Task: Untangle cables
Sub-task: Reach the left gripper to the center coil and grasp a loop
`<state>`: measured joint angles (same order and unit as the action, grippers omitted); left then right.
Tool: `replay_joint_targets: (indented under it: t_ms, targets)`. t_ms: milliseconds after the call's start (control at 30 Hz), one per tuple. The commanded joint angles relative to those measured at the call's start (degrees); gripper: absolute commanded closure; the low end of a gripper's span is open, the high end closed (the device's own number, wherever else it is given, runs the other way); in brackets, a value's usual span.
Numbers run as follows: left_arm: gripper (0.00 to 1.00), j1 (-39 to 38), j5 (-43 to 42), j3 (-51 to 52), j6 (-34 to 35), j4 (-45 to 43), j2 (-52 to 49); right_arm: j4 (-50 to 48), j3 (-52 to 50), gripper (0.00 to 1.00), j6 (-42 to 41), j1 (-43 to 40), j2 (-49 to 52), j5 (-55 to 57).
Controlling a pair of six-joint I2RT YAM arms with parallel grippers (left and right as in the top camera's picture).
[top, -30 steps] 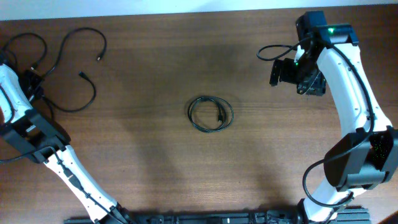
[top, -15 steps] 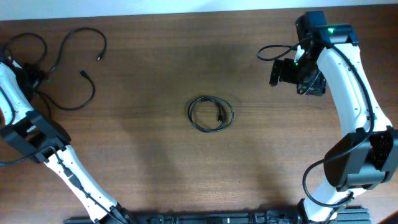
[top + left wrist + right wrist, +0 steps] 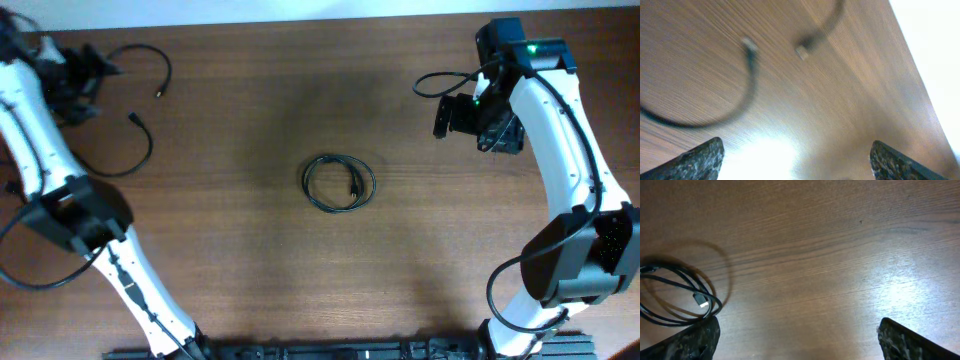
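The coiled black cable (image 3: 354, 186) lies clear of the loose cable, so the robot's left gripper should go on, open, toward the coil's edge (image 3: 306, 180) and close there.
Two loose black cables (image 3: 138, 152) sprawl at the table's far left, two plug ends (image 3: 160, 95) lying apart. My left gripper (image 3: 88, 68) hovers over the upper one, open. The left wrist view is blurred: a cable arc (image 3: 742, 102) and two plug tips (image 3: 802, 50) lie on the wood ahead, with nothing between the fingers (image 3: 700, 161). A third black cable, coiled (image 3: 338, 182), rests at the table's centre. My right gripper (image 3: 480, 122) hangs open at the far right, well away from the coil. The coil (image 3: 677, 297) shows at the left of the right wrist view, just ahead of the left finger (image 3: 690, 342).
The brown wooden table (image 3: 250, 270) ends at a pale far edge (image 3: 300, 10), and the left gripper is close to it. The left arm's white links (image 3: 35, 130) cover part of the loose cables. A thin robot lead (image 3: 440, 85) loops beside the right wrist.
My left gripper has opened, let go of a loose cable and swung up toward the far edge. The right arm and the coiled cable have not moved.
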<state>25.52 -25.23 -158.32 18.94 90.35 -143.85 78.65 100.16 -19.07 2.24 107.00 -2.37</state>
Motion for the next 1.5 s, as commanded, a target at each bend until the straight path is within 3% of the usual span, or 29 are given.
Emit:
replay_joint_targets:
  t_ms: [0,100,200,267,667,800,933,1167,1200,1233,1333,1467]
  targets:
    - [0.06,-10.7,-5.2,-0.6,-11.0,3.3,1.4,0.0,0.0,0.02,0.2,0.0,-0.5,0.7]
    - [0.03,-21.0,1.1,1.4,-13.9,6.4,1.4,0.0,0.0,0.01,0.2,0.0,-0.5,0.7]
    - [0.01,-30.8,3.7,5.5,-26.0,6.4,1.4,0.0,0.0,0.02,0.2,0.0,-0.5,0.7]
    - [0.01,-35.8,11.3,8.9,-26.3,6.2,1.4,0.0,0.0,0.02,0.2,0.0,-0.5,0.7]
    - [0.01,-49.0,10.9,29.1,-36.5,0.0,1.4,0.0,0.0,0.02,0.2,0.0,-0.5,0.7]
    - [0.02,-49.5,11.9,30.7,-35.6,-3.3,1.4,0.0,0.0,0.01,0.2,0.0,-0.5,0.7]
    - [0.28,-49.5,16.3,30.8,-32.2,-4.2,1.4,0.0,0.0,0.02,0.2,0.0,-0.5,0.7]
    - [0.46,-49.5,16.3,33.9,-31.6,-5.0,1.3,0.0,0.0,0.02,0.2,0.0,-0.5,0.7]
    - [0.64,-49.5,16.3,34.5,-31.0,-5.4,1.3,0.0,0.0,0.01,0.2,0.0,-0.5,0.7]
    - [0.76,-49.5,16.3,34.6,-30.4,-5.5,1.3,0.0,0.0,0.02,0.2,0.0,-0.5,0.7]
    - [0.98,-49.5,16.3,34.6,-30.1,-5.5,1.3,0.0,0.0,0.01,0.2,0.0,-0.5,0.7]
    - [1.0,-49.4,16.3,33.1,-25.6,-1.7,1.4,0.0,0.0,0.01,0.2,0.0,-0.5,0.7]
